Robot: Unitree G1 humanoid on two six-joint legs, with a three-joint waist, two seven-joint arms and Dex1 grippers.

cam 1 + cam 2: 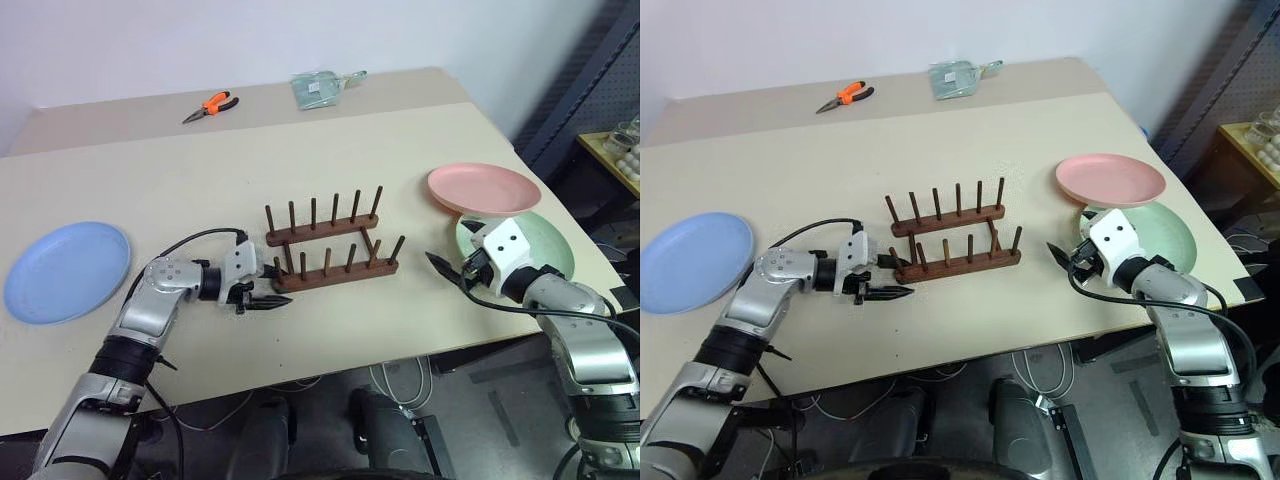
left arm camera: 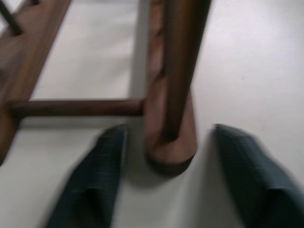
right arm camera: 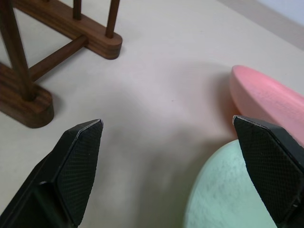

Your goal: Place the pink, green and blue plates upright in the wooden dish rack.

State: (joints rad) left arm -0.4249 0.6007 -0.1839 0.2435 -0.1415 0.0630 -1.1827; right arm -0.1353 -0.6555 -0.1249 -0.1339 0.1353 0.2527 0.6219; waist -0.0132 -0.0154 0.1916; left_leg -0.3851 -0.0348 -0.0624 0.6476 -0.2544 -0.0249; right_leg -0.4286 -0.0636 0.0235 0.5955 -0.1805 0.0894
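The pink plate is lying on top of the green plate [image 1: 518,213], across the rack from my left gripper, so next my right gripper picks up the pink plate first [image 1: 485,188].
The wooden dish rack [image 1: 330,240] stands mid-table with no plate in it. My left gripper [image 1: 275,288] is open at the left end of the rack's near bar [image 2: 171,142]; its fingers [image 2: 95,180] stand on either side of that bar end, apart from it. The blue plate [image 1: 68,271] lies flat at the far left. At the right, the pink plate [image 1: 483,188] rests partly on the green plate [image 1: 545,245]. My right gripper [image 1: 445,272] is open and empty just left of the green plate [image 3: 223,190], pointing toward the rack.
Orange-handled pliers [image 1: 211,105] and a small greenish dustpan [image 1: 322,88] lie at the table's far side. A dark shelf unit [image 1: 600,70] stands off the right edge. The table's front edge runs just below both grippers.
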